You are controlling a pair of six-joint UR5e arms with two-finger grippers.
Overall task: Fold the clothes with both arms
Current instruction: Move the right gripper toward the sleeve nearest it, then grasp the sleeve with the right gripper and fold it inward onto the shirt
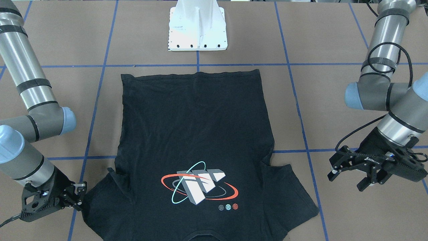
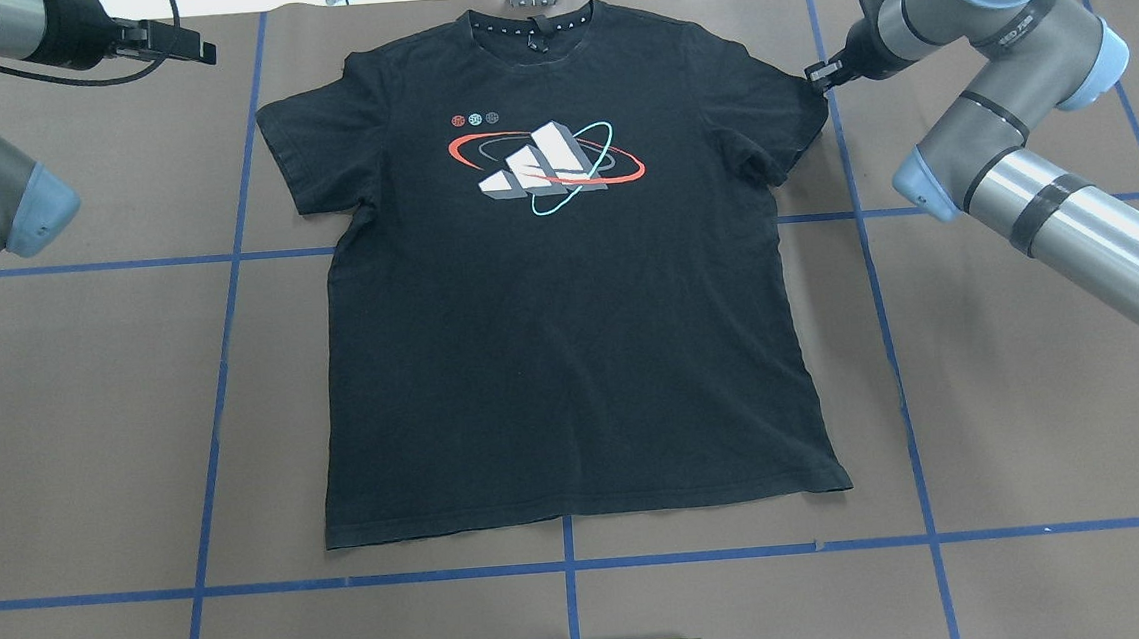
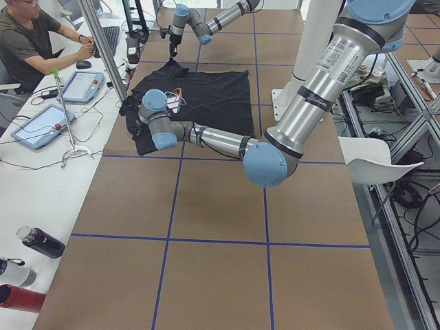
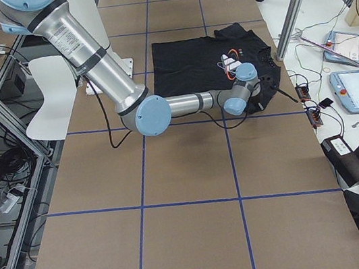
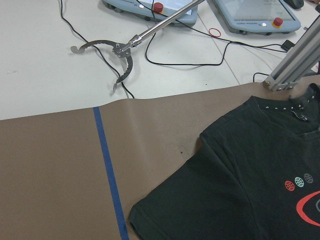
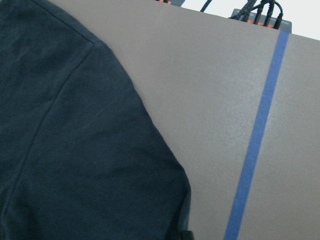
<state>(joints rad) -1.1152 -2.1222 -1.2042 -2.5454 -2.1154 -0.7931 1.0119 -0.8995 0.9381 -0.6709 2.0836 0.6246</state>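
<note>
The T-shirt's front is flat; my right gripper should now carry the sleeve's outer rim inward, releasing beside the print (image 1: pixel 167 205).
The black T-shirt (image 2: pixel 571 339) lies flat and print-up on the brown table, with its collar at the far edge and its hem toward the robot base. My right gripper (image 2: pixel 816 77) is low at the outer edge of one sleeve, fingers closed on the sleeve's rim (image 1: pixel 81 195). The right wrist view shows that sleeve (image 6: pixel 75 150) close up. Off the opposite sleeve, my left gripper (image 1: pixel 346 180) hangs open above bare table, holding nothing (image 2: pixel 194 43). That sleeve and part of the collar (image 5: pixel 250 175) show at the lower right of the left wrist view.
The white pedestal base (image 1: pixel 197 30) stands behind the hem. Blue tape lines (image 2: pixel 226 283) cross the table. Beyond the far edge are a white bench with teach pendants (image 3: pixel 82 86), cables, an aluminium post (image 5: pixel 295 65) and a seated person (image 3: pixel 31 41). Bottles (image 3: pixel 41 242) lie near.
</note>
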